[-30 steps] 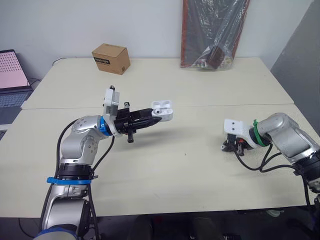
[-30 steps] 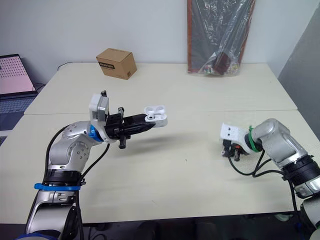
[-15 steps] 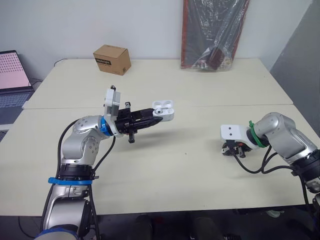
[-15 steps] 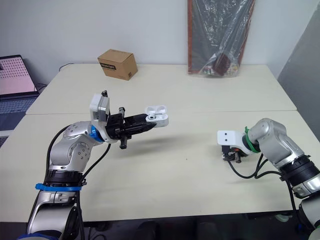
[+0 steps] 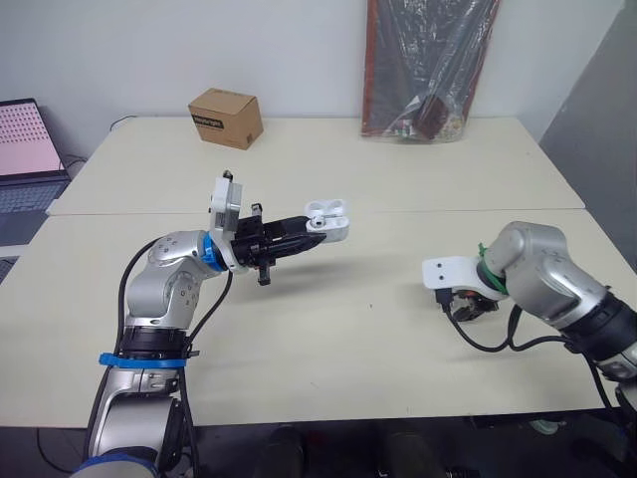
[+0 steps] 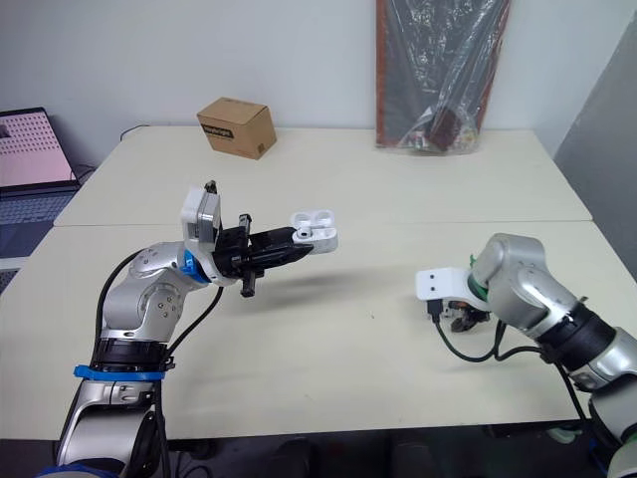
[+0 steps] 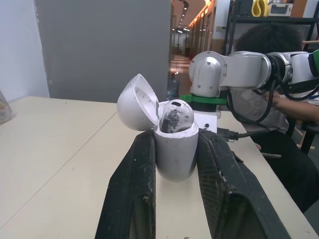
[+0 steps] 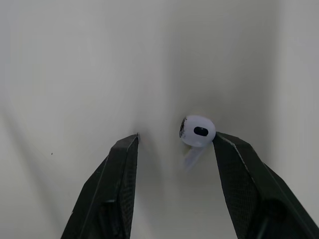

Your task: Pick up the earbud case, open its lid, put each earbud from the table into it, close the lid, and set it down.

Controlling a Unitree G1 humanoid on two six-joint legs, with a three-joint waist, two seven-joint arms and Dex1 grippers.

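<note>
The white earbud (image 8: 198, 130) has a slim stem (image 8: 192, 157) below its head, so the stem will go down into the earbud case and the head will stay in view when the robot inserts it.
The white earbud case (image 5: 328, 221) is held above the table's middle, my left gripper (image 5: 312, 229) shut on its body. In the left wrist view its lid (image 7: 137, 102) is tipped open and one earbud (image 7: 175, 117) sits in the case (image 7: 174, 149). My right gripper (image 5: 466, 305) is down at the table's right side. In the right wrist view it is open, and a second white earbud (image 8: 197, 132) lies on the table between its fingers (image 8: 239, 169), close against one of them.
A cardboard box (image 5: 226, 118) stands at the back left, with a laptop (image 5: 25, 139) at the far left edge. A plastic-wrapped board (image 5: 423, 65) leans on the back wall. A person (image 7: 279, 94) sits beyond the right arm in the left wrist view.
My right wrist has shifted leftward and turned over the table. The left arm and the case have held still.
</note>
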